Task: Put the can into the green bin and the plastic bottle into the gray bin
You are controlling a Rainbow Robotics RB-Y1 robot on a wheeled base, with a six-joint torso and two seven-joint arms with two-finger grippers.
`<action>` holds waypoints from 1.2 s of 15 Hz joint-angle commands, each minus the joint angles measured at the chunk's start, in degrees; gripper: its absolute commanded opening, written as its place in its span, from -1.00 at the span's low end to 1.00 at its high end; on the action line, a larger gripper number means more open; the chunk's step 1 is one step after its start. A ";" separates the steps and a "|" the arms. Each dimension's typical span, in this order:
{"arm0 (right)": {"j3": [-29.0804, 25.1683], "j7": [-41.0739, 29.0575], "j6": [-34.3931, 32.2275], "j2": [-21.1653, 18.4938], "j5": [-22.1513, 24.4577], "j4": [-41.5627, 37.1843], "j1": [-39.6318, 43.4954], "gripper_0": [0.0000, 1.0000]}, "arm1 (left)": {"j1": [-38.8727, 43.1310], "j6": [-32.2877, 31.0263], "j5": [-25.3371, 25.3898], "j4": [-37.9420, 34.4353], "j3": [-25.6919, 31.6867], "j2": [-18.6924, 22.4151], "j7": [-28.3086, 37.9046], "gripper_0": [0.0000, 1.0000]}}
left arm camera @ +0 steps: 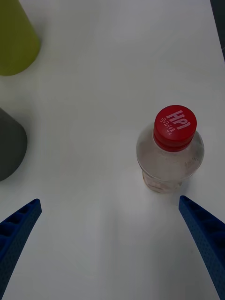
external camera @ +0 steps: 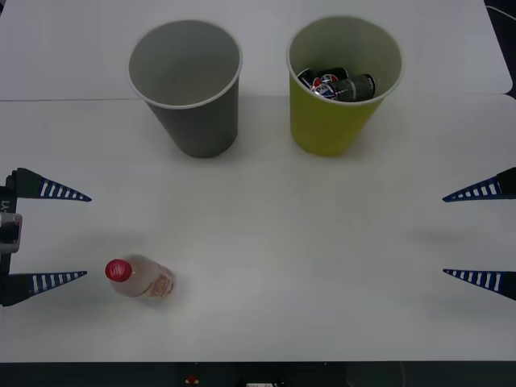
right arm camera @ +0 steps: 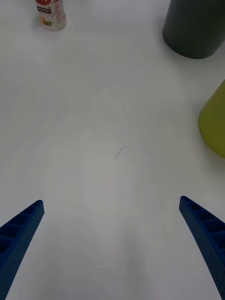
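Note:
My gripper will drop the narrow plastic bottle (external camera: pixel 141 278) into the gray bin (external camera: pixel 185 66), and the bottle will tip onto its side because the bin is empty and much wider than the bottle.
The plastic bottle (external camera: pixel 142 279) (left arm camera: pixel 169 149) (right arm camera: pixel 50 13), clear with a red cap and an orange label, stands upright on the white table near its front left. My left gripper (external camera: pixel 87 237) is open just to the left of it, with nothing between its fingers. My right gripper (external camera: pixel 444 235) is open at the table's right edge, far from the bottle. The gray bin (external camera: pixel 187 87) (right arm camera: pixel 197 26) (left arm camera: pixel 9 145) stands at the back, with nothing inside. Beside it, the yellow-green bin (external camera: pixel 339 85) (right arm camera: pixel 214 119) (left arm camera: pixel 15 42) holds dark cans (external camera: pixel 339 85).
The white table (external camera: pixel 282 242) has open room between the bins and the front edge. A seam runs across the table behind the bins. The table's dark front edge lies just below the bottle in the front view.

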 commanded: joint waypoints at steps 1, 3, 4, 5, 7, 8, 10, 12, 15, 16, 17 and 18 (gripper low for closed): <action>0.00 0.00 0.00 0.00 0.00 0.00 0.00 1.00 | 0.00 0.00 0.00 0.00 0.00 0.00 0.00 1.00; 0.00 0.00 0.00 0.00 0.00 0.00 0.00 1.00 | -0.06 0.93 0.47 0.57 1.08 -1.72 -0.10 1.00; 0.00 0.00 0.00 0.00 0.00 0.00 0.00 1.00 | 0.38 1.02 0.64 0.57 1.61 -1.72 -0.19 1.00; 0.00 0.00 0.00 0.00 0.00 0.00 0.00 1.00 | 0.38 1.11 1.00 0.65 1.70 -1.54 -0.36 1.00; 0.00 0.00 0.00 0.00 0.00 0.00 0.00 1.00 | 0.47 1.02 1.52 1.36 1.79 -1.10 -0.80 1.00; 0.00 0.00 0.00 0.00 0.00 0.00 0.00 1.00 | 0.64 0.84 2.49 2.24 1.79 -0.66 -1.33 1.00; 0.00 0.00 0.00 0.00 0.00 0.00 0.00 1.00 | 0.64 -2.15 5.65 5.05 1.70 0.21 -2.65 1.00; 0.00 0.00 0.00 0.00 0.00 0.00 0.00 1.00 | 0.56 -3.99 8.29 7.69 1.61 1.01 -6.51 1.00; 0.00 0.00 0.00 0.00 0.00 0.00 0.00 1.00 | 0.47 -7.68 9.87 10.67 1.61 2.15 -8.54 1.00; 0.00 0.00 0.00 0.00 0.00 0.00 0.00 1.00 | 0.47 -8.47 9.96 11.03 1.70 2.06 -9.15 1.00; 0.00 0.00 0.00 0.00 0.00 0.00 0.00 1.00 | 0.47 -9.09 9.96 11.38 1.70 2.15 -9.68 1.00; 0.00 0.00 0.00 0.00 0.00 0.00 0.00 1.00 | 0.47 -9.71 9.96 11.82 1.70 2.24 -10.12 1.00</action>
